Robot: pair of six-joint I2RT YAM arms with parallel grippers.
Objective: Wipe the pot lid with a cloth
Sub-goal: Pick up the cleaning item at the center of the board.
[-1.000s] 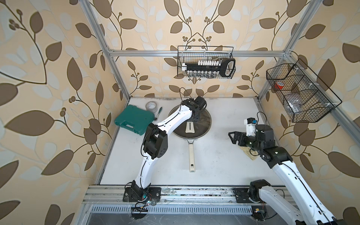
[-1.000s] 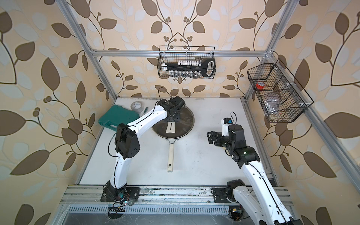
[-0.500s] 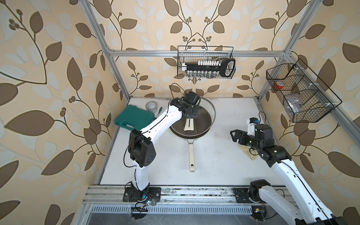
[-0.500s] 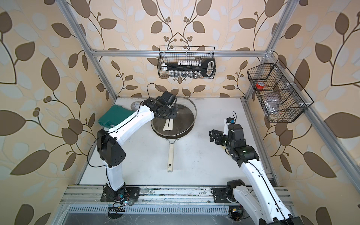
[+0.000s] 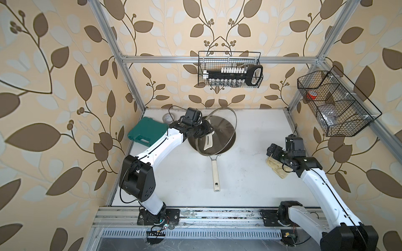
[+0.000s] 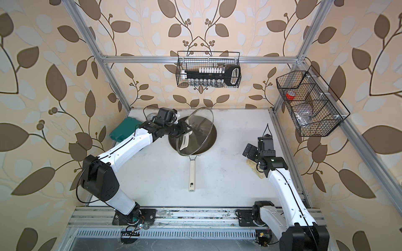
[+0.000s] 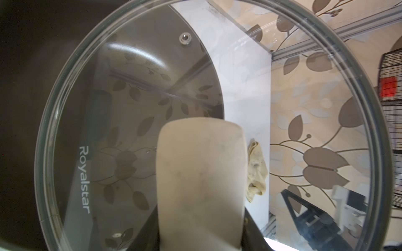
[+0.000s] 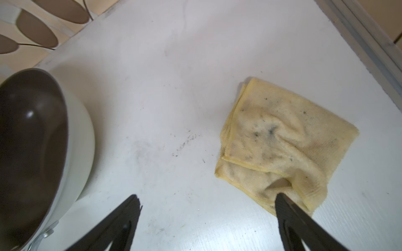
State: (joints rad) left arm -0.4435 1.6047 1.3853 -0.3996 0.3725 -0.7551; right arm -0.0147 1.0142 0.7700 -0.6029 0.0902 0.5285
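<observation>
The pale yellow cloth [image 5: 276, 168] lies clear of the frying pan, with its raised folds toward the robot's open fingers. The robot's right gripper should go on down until the fingers are on both sides of those folds [image 8: 291, 157].
My left gripper [image 5: 205, 133] is shut on the cream bar handle [image 5: 208, 141] of the pot lid [image 5: 221, 128]. It holds the clear glass lid [image 6: 196, 128] tilted up on edge above the frying pan. In the left wrist view the handle [image 7: 200, 173] fills the space between the jaws of this gripper [image 7: 200, 239], and the lid's rim [image 7: 43, 152] rings the picture. The pale yellow cloth [image 5: 277, 168] [image 8: 282, 143] lies folded on the table at the right. My right gripper [image 5: 272, 151] [image 8: 207, 198] hovers open beside it, one fingertip [image 8: 282, 202] over the cloth's corner, nothing between the fingers.
The dark brown frying pan [image 5: 230, 145] [image 8: 32, 141] sits at the table's back middle, its cream handle [image 5: 215, 173] pointing to the front. A green case [image 5: 148, 132] and a tape roll [image 5: 167, 118] lie at the back left. Wire baskets [image 5: 230, 71] [image 5: 335, 104] hang on the walls.
The left arm has lifted the lid off the pan and tipped it up on edge. The right gripper has stayed open near the cloth, shifting down and sideways.
</observation>
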